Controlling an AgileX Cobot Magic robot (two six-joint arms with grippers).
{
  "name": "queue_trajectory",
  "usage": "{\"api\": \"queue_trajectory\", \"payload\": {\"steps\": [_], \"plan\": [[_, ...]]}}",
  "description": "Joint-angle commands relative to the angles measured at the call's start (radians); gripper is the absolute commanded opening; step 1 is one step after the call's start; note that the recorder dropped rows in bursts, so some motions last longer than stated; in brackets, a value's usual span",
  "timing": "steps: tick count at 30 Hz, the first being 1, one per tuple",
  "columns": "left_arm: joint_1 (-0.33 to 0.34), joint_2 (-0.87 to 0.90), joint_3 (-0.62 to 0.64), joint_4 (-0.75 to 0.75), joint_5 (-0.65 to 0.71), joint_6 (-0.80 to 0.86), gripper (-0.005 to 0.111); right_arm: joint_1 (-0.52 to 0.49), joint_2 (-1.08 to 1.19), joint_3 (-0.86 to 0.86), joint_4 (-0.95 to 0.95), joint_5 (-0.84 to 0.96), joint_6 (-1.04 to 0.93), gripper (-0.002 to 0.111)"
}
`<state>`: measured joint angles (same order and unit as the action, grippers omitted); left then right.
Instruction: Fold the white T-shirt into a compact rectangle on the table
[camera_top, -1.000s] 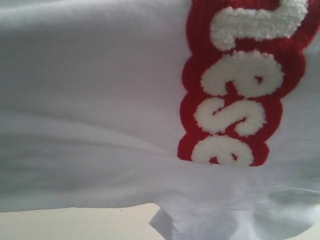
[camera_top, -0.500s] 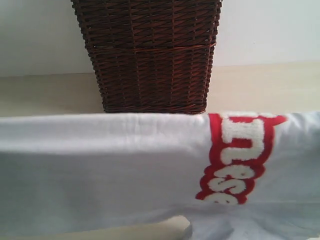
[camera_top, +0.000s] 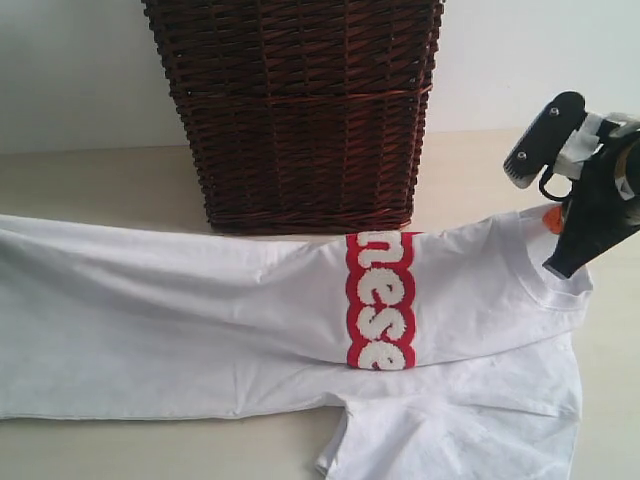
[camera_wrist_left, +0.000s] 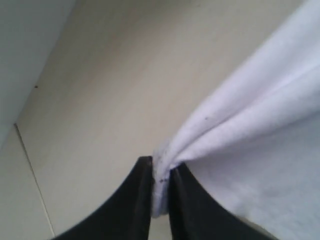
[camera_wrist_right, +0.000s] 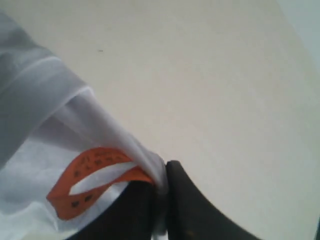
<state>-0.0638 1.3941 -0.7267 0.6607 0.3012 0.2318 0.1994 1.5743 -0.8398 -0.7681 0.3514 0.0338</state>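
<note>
My left gripper should release the bunched edge, with the T-shirt's far edge (camera_top: 310, 238) against the wicker basket, and both grippers should press down and drag the T-shirt (camera_top: 60, 360) clear.
The white T-shirt (camera_top: 180, 310) hangs stretched sideways above the table (camera_top: 90, 180), doubled over lengthwise, with its red-outlined lettering (camera_top: 380, 300) near the middle and one sleeve hanging toward the front edge. My right gripper (camera_top: 560, 262) is shut on the neck edge beside the orange tag (camera_top: 551, 215). The right wrist view shows that gripper (camera_wrist_right: 161, 185) pinching white fabric next to the tag (camera_wrist_right: 90, 170). In the left wrist view, my left gripper (camera_wrist_left: 160, 172) is shut on a bunched edge of the shirt (camera_wrist_left: 250, 125) well above the tabletop (camera_wrist_left: 110, 90). The exterior view does not show the left gripper.
A tall dark brown wicker basket (camera_top: 300, 110) stands at the back, right behind the shirt's far edge. A pale wall rises behind the table. Bare tabletop shows at the front left (camera_top: 150, 450) and beside the basket.
The shirt hung up close and filled the exterior view; it has dropped away toward the table, uncovering the basket and then the right gripper at the neck.
</note>
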Motion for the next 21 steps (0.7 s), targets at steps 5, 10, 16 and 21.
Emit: {"api": "queue_trajectory", "payload": {"steps": [5,10,16,21], "plan": [[0.186,0.141,0.004,0.087,-0.278,-0.109,0.050,-0.115,0.165,-0.077,-0.440,-0.178,0.533,0.040],[0.204,0.149,0.004,0.087,-0.366,-0.116,0.045,-0.115,0.161,-0.135,-0.434,-0.161,0.582,0.042],[0.144,0.144,0.004,0.050,-0.323,-0.366,0.018,-0.113,0.101,-0.137,-0.385,-0.155,0.760,0.039],[0.015,0.135,0.004,0.050,-0.167,-0.400,0.000,-0.111,0.048,-0.135,-0.025,-0.070,0.503,-0.001]]}}
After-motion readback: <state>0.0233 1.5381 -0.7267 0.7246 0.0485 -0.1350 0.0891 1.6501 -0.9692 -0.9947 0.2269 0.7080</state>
